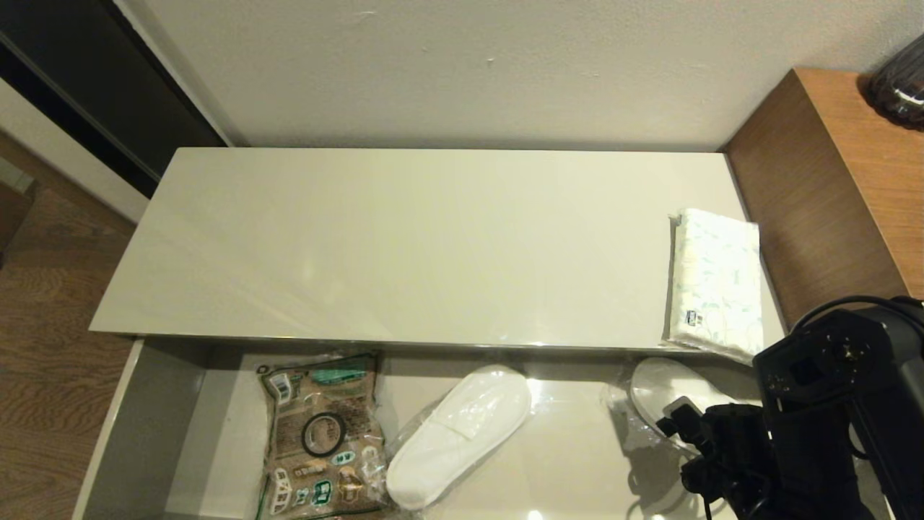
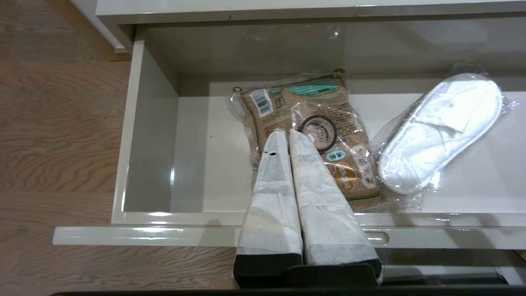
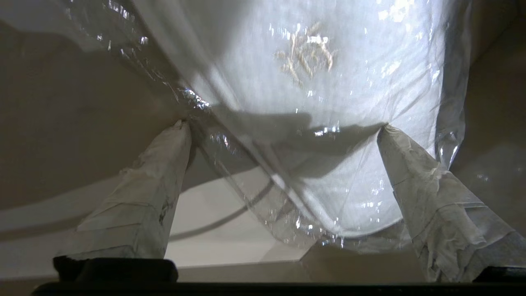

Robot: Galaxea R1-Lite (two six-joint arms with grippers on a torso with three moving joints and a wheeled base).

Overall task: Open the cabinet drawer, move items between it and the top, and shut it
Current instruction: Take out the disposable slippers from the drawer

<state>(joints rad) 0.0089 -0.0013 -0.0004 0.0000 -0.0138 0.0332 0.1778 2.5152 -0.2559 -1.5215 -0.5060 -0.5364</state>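
Observation:
Next, my right gripper will close on the second slipper's bag (image 1: 668,384) and only then push the white tissue pack back, because the pack sticks out past the top's front edge (image 1: 732,350) above that slipper.
The cabinet drawer (image 1: 144,419) stands pulled out below the top (image 1: 404,238). On the top's right end lies the white tissue pack (image 1: 716,282) with its small blue label. One wrapped white slipper (image 1: 462,433) lies mid-drawer; a second wrapped slipper (image 1: 660,386) lies at the drawer's right. My right gripper (image 3: 281,125) is open, its fingers straddling that second slipper (image 3: 312,61), with the tips against the plastic wrap. My left gripper (image 2: 287,133) is shut and empty, hovering over the drawer's front edge (image 2: 164,236) and the brown bag.
A brown printed bag with a black ring (image 1: 321,433) lies in the drawer's left part, beside the middle slipper (image 2: 439,131). A taller brown wooden unit (image 1: 830,188) stands right of the cabinet, with a dark object (image 1: 899,87) on it. The wall runs behind, and wood floor (image 1: 50,347) lies to the left.

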